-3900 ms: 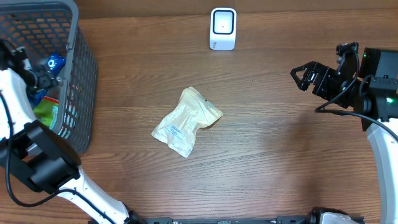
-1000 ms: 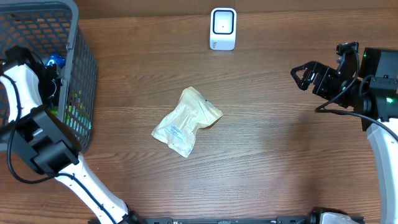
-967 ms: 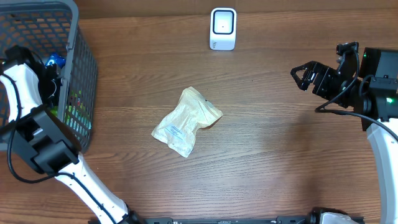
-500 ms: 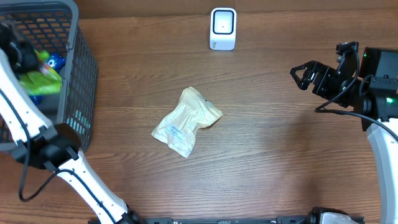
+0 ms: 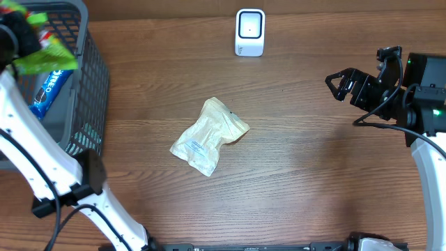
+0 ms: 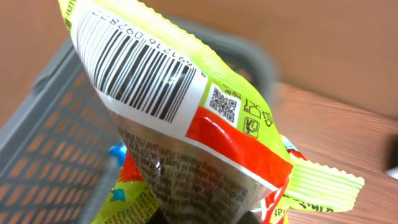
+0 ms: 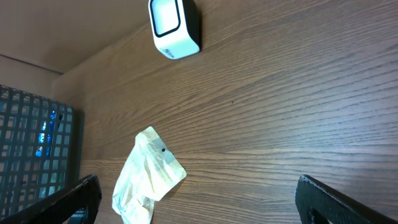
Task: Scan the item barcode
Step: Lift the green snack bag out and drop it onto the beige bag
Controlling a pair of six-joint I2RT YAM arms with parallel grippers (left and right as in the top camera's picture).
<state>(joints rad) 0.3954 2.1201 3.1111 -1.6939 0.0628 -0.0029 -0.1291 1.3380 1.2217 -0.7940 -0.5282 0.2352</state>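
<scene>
My left gripper should carry on with the snack packet, which is clear of the blue Oreo packet, and let go of it where there is open wood beside the cream pouch.
A lime-green and red snack packet hangs over the basket's back left corner with my left gripper shut on it. In the left wrist view the packet fills the frame, with its barcode on the white panel at the top left; my fingers are mostly hidden under it. The white scanner stands at the back centre of the table, also in the right wrist view. My right gripper is open at the right side, holding nothing, its jaws wide apart.
A grey mesh basket sits at the left edge with a blue Oreo packet inside. A cream pouch lies in the middle of the wooden table, also seen in the right wrist view.
My left arm has lifted the green packet up out of the basket toward the back left corner, uncovering the blue Oreo packet. The right arm has not moved.
</scene>
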